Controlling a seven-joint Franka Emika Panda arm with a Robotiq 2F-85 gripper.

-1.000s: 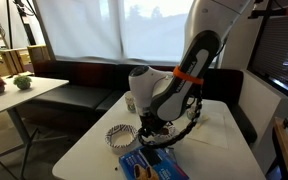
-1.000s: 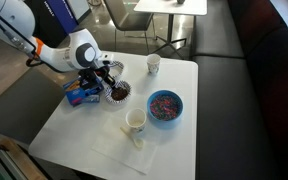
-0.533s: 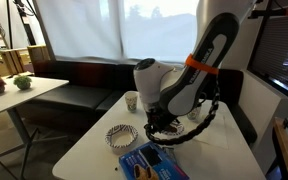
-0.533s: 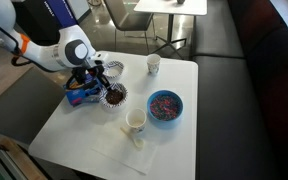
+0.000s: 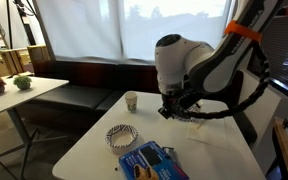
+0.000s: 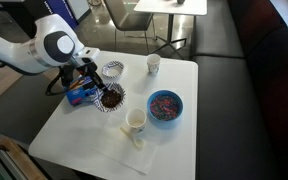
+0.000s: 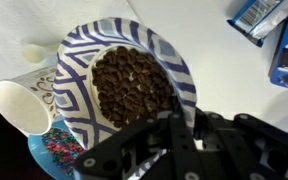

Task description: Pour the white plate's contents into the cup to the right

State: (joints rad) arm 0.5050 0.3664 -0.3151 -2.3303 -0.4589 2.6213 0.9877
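Note:
The white plate (image 6: 110, 97) is hanging low next to the taller cup. Next, I move my gripper back and lift the plate over the cup's opening (image 6: 136, 116) before I tip the contents in.
The white plate (image 7: 169, 70) has a dark striped rim and holds a heap of dark brown bits (image 7: 129, 85). My gripper (image 7: 180, 112) is shut on the plate's rim and holds it well above the table. In an exterior view the plate (image 6: 111, 98) hangs from the gripper (image 6: 92, 82), a little left of the white printed paper cup (image 6: 135, 121). The cup also shows in the wrist view (image 7: 24, 104), beside the plate's edge. In an exterior view (image 5: 180, 112) the gripper hides the plate.
A blue bowl of coloured sprinkles (image 6: 165, 105) stands right of the cup. A checked-rim plate (image 6: 112, 69) and a second printed cup (image 6: 153, 64) stand further back. A blue packet (image 6: 80, 96) lies under the arm. A napkin (image 6: 136, 140) lies by the cup.
My gripper has risen and swung away from the blue packet toward the printed cup, carrying the plate of brown bits with it.

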